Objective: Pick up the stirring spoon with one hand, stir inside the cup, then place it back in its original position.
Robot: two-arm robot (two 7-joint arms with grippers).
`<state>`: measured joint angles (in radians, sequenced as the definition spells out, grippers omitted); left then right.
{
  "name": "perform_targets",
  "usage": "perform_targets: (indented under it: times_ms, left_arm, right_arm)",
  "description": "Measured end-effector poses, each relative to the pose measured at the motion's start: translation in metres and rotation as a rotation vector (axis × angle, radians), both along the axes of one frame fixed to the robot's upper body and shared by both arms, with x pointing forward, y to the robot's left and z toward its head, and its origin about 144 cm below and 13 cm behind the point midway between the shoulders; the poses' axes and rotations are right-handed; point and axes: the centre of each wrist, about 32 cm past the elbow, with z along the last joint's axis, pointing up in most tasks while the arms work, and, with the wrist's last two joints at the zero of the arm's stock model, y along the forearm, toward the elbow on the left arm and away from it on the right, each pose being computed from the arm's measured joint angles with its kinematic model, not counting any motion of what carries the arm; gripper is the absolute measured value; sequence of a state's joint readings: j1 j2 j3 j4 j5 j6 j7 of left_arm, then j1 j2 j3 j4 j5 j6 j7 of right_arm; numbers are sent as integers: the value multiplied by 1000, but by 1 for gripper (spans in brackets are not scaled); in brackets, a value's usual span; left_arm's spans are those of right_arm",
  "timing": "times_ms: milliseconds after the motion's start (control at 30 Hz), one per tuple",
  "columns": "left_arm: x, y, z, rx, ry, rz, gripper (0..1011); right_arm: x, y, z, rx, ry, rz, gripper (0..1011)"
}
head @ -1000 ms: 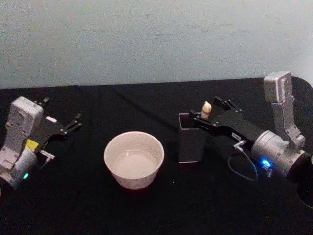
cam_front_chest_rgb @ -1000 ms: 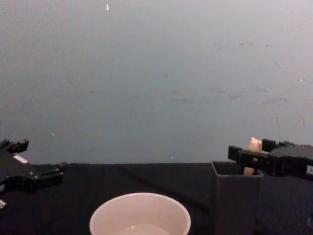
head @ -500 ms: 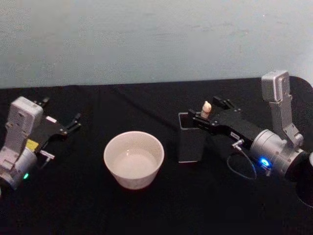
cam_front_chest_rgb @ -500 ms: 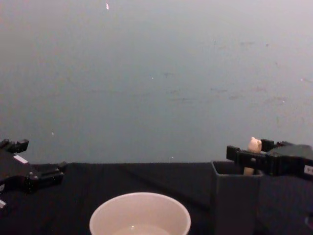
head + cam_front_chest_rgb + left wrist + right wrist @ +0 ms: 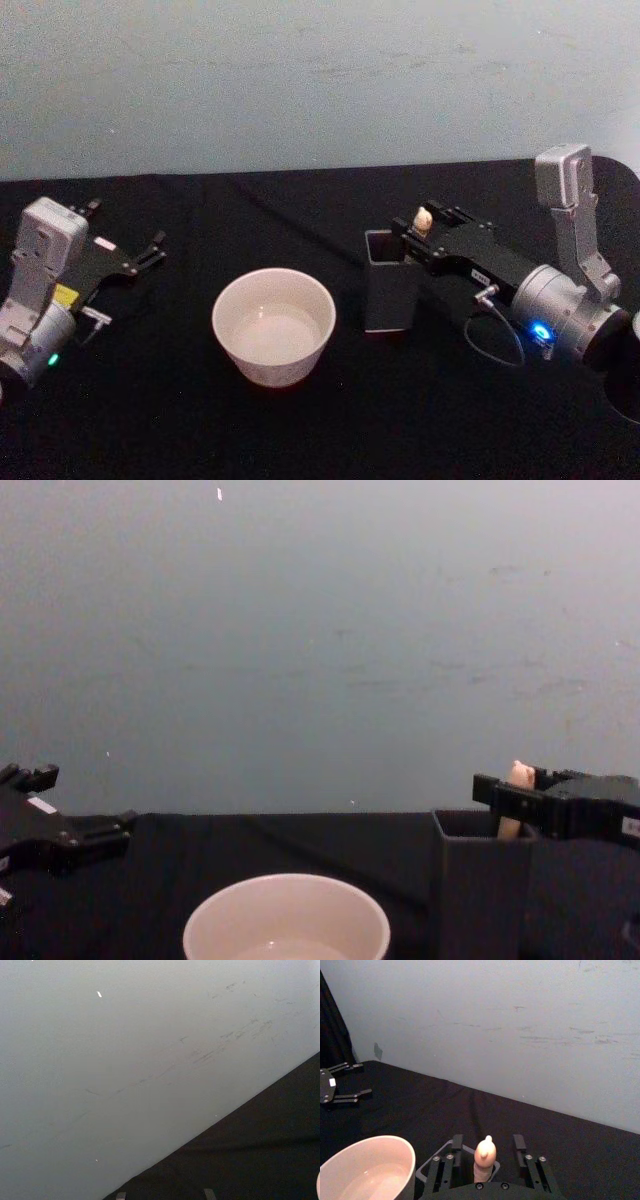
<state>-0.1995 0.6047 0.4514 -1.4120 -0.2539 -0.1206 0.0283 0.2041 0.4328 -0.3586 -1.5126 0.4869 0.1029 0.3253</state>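
My gripper will lift the stirring spoon point(image 5: 518, 778), and the spoon will slide out freely while the holder stays put, because a gap point(image 5: 468, 825) shows next to the spoon's handle in the holder.
The stirring spoon point(image 5: 422, 218) stands in the dark grey square holder point(image 5: 390, 292), and just its beige handle with the bear head shows above the rim. My right gripper point(image 5: 487, 1142) is partly open, its fingers point(image 5: 455, 1143) on either side of the spoon handle point(image 5: 485, 1158) with a gap on each side. From the chest, the right gripper point(image 5: 512, 796) hovers level with the holder's point(image 5: 480, 880) top, at the spoon point(image 5: 518, 774). The cream-white bowl point(image 5: 273, 325) sits left of the holder. My left gripper point(image 5: 125, 262) rests open at the far left.
A black cloth covers the table point(image 5: 320, 430) up to a pale wall behind. Bare cloth lies between the bowl point(image 5: 287, 920) and the left gripper point(image 5: 60, 832). A cable loop point(image 5: 495, 345) hangs beside the right wrist.
My right gripper has closed partway around the spoon handle. The spoon stays in the holder, and the left arm is still.
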Motion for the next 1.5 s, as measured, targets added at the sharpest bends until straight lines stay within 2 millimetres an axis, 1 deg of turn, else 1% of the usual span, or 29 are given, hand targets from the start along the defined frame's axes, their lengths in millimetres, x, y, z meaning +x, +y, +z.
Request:
perform_targets:
  times_ms: [33, 67, 100, 133, 167, 267, 300, 400, 433, 500, 1167, 1367, 1500]
  left_arm:
    - [0, 0, 0, 0, 0, 0, 1001]
    - [0, 0, 0, 0, 0, 0, 1001]
    - [0, 0, 0, 0, 0, 0, 1001]
    - [0, 0, 0, 0, 0, 0, 1001]
    - [0, 0, 0, 0, 0, 0, 1001]
    - [0, 0, 0, 0, 0, 0, 1001]
    - [0, 0, 0, 0, 0, 0, 1001]
    - [0, 0, 0, 0, 0, 0, 1001]
    - [0, 0, 0, 0, 0, 0, 1001]
    - [0, 0, 0, 0, 0, 0, 1001]
    - [0, 0, 0, 0, 0, 0, 1001]
    - [0, 0, 0, 0, 0, 0, 1001]
    - [0, 0, 0, 0, 0, 0, 1001]
  right_arm:
    - [0, 0, 0, 0, 0, 0, 648]
    - [0, 0, 0, 0, 0, 0, 591]
    - [0, 0, 0, 0, 0, 0, 591]
    - [0, 0, 0, 1, -1, 0, 541]
    - [0, 0, 0, 1, -1, 0, 521]
    - [0, 0, 0, 1, -1, 1, 417]
    - [0, 0, 0, 1, -1, 1, 357]
    - [0, 0, 0, 2, -1, 1, 300]
    - [0, 0, 0, 2, -1, 1, 243]
    - [0, 0, 0, 2, -1, 1, 214]
    - [-1, 0, 2, 14, -12, 16, 214]
    - [-2, -1, 9, 35, -44, 39, 214]
    - [-3, -4, 18, 58, -77, 52, 214]
